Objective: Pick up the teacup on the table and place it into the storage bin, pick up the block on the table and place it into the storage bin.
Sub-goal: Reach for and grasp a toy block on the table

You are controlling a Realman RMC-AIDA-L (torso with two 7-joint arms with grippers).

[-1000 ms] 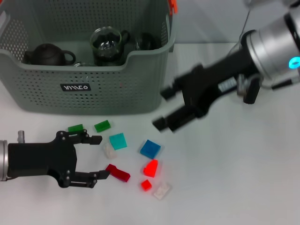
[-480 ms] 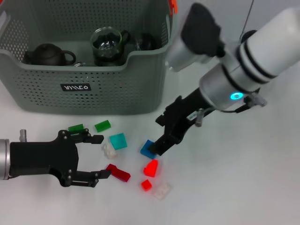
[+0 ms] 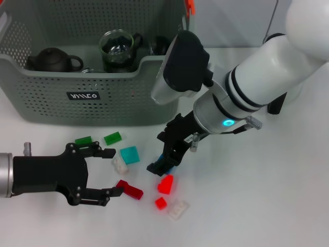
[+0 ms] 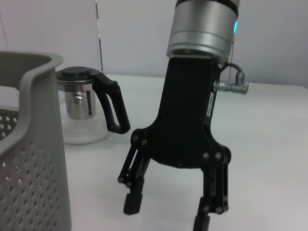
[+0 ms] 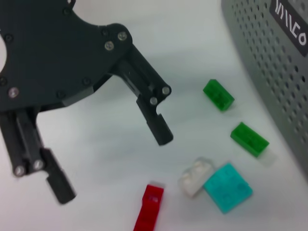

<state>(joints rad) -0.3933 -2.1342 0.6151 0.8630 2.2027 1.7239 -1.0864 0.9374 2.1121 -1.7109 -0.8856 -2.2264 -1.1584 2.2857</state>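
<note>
I keep lowering my right gripper, as its open fingers are over the blue block and clear of the orange-red block [image 3: 165, 184], and close it around the blue block's sides.
Several small blocks lie on the white table in front of the storage bin [image 3: 46, 105]: two green [image 3: 112, 137], a teal [image 3: 129, 154], a red bar [image 3: 130, 190], an orange-red [image 3: 165, 183] and white ones. My right gripper [image 3: 163, 160] is down over a blue block [image 3: 165, 168] and hides most of it. In the left wrist view the right gripper [image 4: 167, 214] is open. My left gripper [image 3: 114, 172] lies open low at the left, beside the white [image 5: 196, 175] and red [image 5: 150, 211] blocks. A glass teacup [image 3: 117, 49] stands inside the bin.
The bin also holds a dark teapot [image 3: 51, 59] and another dark cup [image 3: 162, 45]. A glass teapot [image 4: 86, 113] with a black handle stands on the table past the bin's corner [image 4: 29, 144]. My right arm's white body [image 3: 257, 87] crosses the table's right half.
My right arm swung down and to the left, bringing its gripper from mid-air at the right onto the blue block. The left gripper stayed nearly still and open.
</note>
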